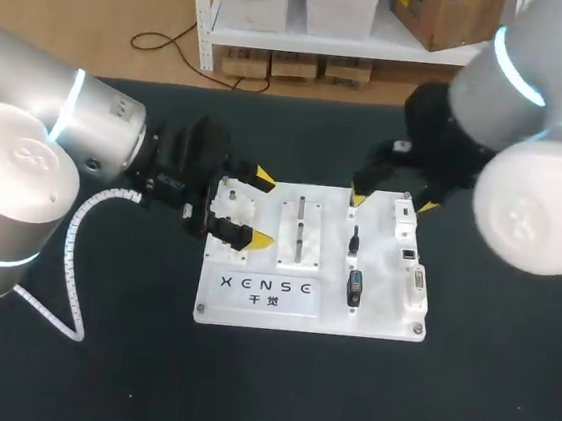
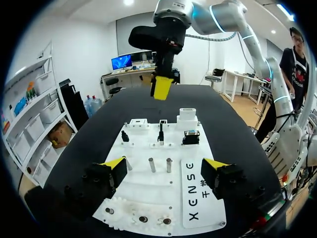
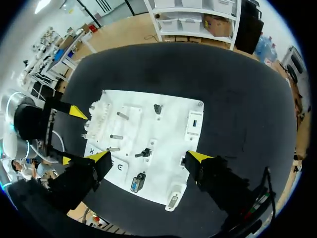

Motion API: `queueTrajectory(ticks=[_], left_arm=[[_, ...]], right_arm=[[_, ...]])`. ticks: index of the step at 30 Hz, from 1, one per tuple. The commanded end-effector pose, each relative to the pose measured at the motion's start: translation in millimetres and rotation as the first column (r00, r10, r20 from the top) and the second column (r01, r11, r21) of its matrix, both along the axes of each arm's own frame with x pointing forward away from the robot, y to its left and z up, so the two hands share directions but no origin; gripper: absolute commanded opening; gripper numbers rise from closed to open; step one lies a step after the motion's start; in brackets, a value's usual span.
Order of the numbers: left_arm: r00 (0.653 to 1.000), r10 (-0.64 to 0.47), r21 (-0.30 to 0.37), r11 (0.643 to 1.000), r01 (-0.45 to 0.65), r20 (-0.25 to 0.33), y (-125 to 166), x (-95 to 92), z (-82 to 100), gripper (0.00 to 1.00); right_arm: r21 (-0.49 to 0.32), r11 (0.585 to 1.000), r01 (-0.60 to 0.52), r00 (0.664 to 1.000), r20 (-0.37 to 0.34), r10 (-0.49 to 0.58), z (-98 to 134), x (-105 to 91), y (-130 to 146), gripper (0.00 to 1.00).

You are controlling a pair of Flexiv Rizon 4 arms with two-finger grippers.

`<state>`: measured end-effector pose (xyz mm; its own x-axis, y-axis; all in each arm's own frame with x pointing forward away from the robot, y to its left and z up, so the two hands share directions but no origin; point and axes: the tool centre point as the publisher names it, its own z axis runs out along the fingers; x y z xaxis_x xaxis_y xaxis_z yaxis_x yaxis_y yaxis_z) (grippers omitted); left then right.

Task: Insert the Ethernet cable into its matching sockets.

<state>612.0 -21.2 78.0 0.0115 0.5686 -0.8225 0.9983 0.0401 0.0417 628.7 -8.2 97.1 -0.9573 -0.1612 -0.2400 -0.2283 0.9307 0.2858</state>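
Note:
The white holder is screwed to the board, so I expect the black Ethernet plug [image 1: 354, 241] to come loose and leave its holder behind when the robot lifts it.
A white board [image 1: 251, 303] lies mid-table with sockets and plugs on it. A slim black plug [image 1: 354, 243] stands upright in its right half, with a larger dark connector [image 1: 354, 287] in front of it. White socket blocks [image 1: 416, 285] line the right edge. I cannot tell which piece is the Ethernet one, and no loose cable shows. My left gripper [image 1: 261, 208] is open over the board's left edge, straddling the white gears. My right gripper [image 1: 394, 202] hangs open above the board's far right part, over the slim plug [image 3: 144, 153], holding nothing.
White gears [image 1: 233, 206] sit at the board's left end between my left fingers. Three metal pegs [image 1: 300, 228] stand in the middle. Black tabletop [image 1: 93, 372] surrounds the board on all sides. My right gripper's yellow tips [image 2: 162, 89] hang over the board's far end.

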Motion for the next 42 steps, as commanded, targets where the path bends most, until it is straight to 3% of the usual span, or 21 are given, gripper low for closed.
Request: queueTrajectory(ticks=[1, 11, 23, 30, 42], left_arm=[[1.000, 0.002, -0.003, 1.000, -0.002, 0.003, 0.7, -0.8, -1.0, 1.00], [1.000, 0.002, -0.003, 1.000, -0.002, 0.003, 0.7, -0.8, -1.0, 1.00], [1.000, 0.002, -0.003, 1.000, -0.002, 0.003, 0.7, -0.8, -1.0, 1.00], [1.000, 0.002, -0.003, 1.000, -0.002, 0.003, 0.7, -0.8, -1.0, 1.00], [1.000, 0.002, -0.003, 1.000, -0.002, 0.003, 0.7, -0.8, -1.0, 1.00]], right_arm=[[-0.181, 0.982, 0.047, 0.999, 0.003, -0.047, -17.2, 4.3, 14.1, 1.00], [-0.267, 0.962, 0.054, 0.994, -0.076, -0.077, -57.0, -1.9, 20.0, 1.00], [-0.312, 0.948, 0.057, 0.993, -0.081, -0.086, -69.3, -0.2, 19.1, 1.00], [-0.309, 0.949, 0.058, 0.992, -0.090, -0.090, -73.6, -1.1, 21.9, 0.48], [-0.303, 0.952, 0.048, 0.990, -0.109, -0.085, -77.1, -1.5, 25.0, 0.33]])
